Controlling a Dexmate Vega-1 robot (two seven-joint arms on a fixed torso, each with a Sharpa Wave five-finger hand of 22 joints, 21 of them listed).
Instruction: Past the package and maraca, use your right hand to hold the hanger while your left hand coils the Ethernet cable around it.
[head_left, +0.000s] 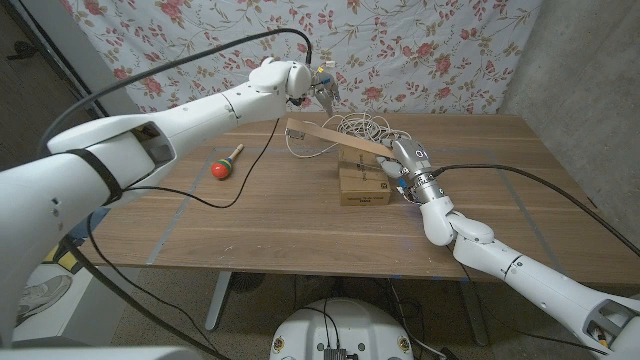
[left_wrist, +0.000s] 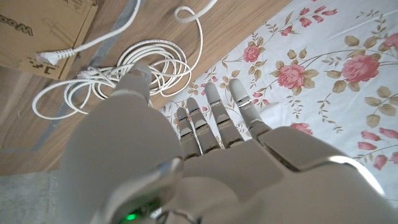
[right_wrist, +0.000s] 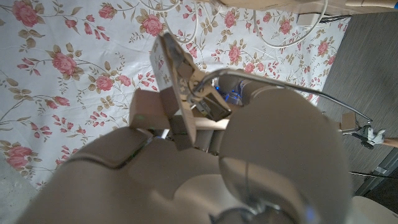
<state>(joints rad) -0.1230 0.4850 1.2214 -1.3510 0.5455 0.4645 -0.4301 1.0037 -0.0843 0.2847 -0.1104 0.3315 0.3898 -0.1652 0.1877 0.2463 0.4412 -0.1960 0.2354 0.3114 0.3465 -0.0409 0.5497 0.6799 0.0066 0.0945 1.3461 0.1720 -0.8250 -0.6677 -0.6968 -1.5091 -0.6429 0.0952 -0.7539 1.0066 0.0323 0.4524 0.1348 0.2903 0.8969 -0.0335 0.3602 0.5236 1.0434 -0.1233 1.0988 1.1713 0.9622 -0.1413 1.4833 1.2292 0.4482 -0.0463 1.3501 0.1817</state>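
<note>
The white Ethernet cable (head_left: 299, 156) is lying in loose, overlapping loops (head_left: 366, 127). A piece of the cable will run out when I lift it, while the rest stays in a pile.
My right hand (head_left: 405, 165) grips one end of the wooden hanger (head_left: 325, 135), which slants up over the cardboard package (head_left: 364, 184). In the right wrist view the fingers (right_wrist: 155, 115) close around the hanger's wood (right_wrist: 169, 62), beside its metal hook (right_wrist: 280, 84). The white Ethernet cable (head_left: 362, 127) lies in a loose coil on the table behind the hanger. My left hand (head_left: 321, 88) hovers above the far side of the table, near the coil, fingers apart and holding nothing. The left wrist view shows its fingers (left_wrist: 211, 118) stretched out above the cable (left_wrist: 118, 68). A red and green maraca (head_left: 225, 164) lies to the left.
A floral cloth (head_left: 420, 50) hangs right behind the table's far edge (head_left: 480, 115). A black cable (head_left: 225, 195) trails across the left part of the table. The package's corner (left_wrist: 37, 31) sits beside the coil in the left wrist view.
</note>
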